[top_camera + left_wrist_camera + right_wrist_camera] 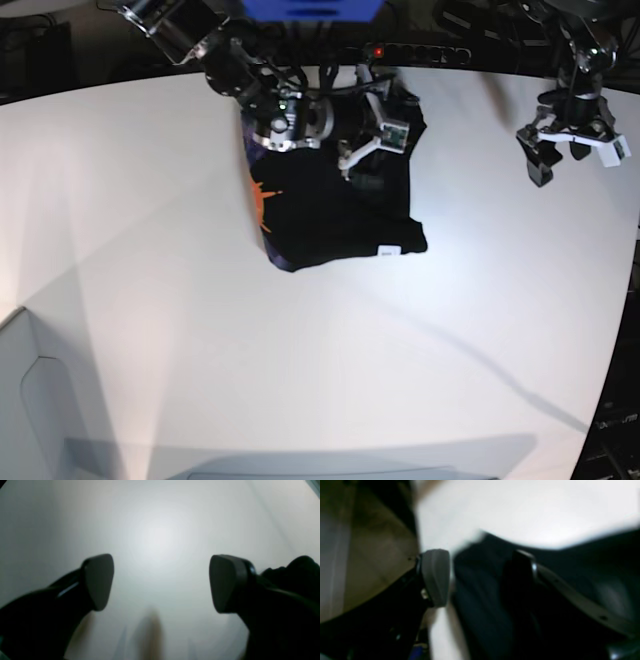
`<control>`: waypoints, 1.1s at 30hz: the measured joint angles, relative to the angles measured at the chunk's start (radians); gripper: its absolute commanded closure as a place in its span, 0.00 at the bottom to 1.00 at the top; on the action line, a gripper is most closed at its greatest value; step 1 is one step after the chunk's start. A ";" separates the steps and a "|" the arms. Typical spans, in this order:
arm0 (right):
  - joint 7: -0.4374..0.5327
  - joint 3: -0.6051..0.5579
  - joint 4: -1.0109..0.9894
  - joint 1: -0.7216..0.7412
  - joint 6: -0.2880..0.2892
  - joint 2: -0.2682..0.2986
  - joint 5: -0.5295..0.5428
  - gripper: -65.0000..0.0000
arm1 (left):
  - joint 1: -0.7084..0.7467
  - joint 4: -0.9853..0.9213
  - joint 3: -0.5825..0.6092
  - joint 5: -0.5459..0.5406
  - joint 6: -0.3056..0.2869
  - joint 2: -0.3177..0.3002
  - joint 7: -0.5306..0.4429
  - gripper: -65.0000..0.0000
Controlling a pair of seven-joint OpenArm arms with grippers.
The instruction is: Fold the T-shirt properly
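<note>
The black T-shirt's side (412,122) nearest my left gripper has my right gripper hanging over it, so my right gripper should move back out of the way and my left gripper should turn the T-shirt (392,190).
The black T-shirt (340,220) lies bunched in a rough folded block at the far middle of the white table (300,350). An orange patch (262,195) shows at its left edge and a small white tag (385,251) near its front right corner. My right gripper (358,165) hangs over the shirt's far part. In the right wrist view this gripper (480,572) stands open, with black cloth (475,600) lying below its fingers. My left gripper (555,160) hangs open over bare table to the shirt's right, with nothing between its pads (98,581).
A blue object (310,8) and a black strip with a red light (378,50) sit beyond the table's far edge. A pale grey panel (30,400) stands at the front left. The table's curved edge runs down the right side.
</note>
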 measured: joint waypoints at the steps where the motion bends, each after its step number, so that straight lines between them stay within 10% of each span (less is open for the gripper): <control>1: 0.001 -0.018 0.000 0.000 0.000 -0.001 0.003 0.38 | 0.000 0.000 0.001 0.000 0.000 0.004 0.000 0.10; 10: -0.005 0.073 0.216 -0.007 0.000 0.071 0.009 0.38 | 0.000 0.067 0.011 -0.055 0.000 0.039 -0.002 0.10; 20: -0.010 0.557 0.270 -0.066 0.000 0.106 0.006 0.38 | -0.072 0.026 0.394 -0.144 0.006 0.037 -0.008 0.10; 33: -0.011 0.824 0.274 -0.139 0.000 0.130 0.006 0.38 | -0.159 -0.237 0.612 -0.055 -0.011 0.026 -0.032 0.20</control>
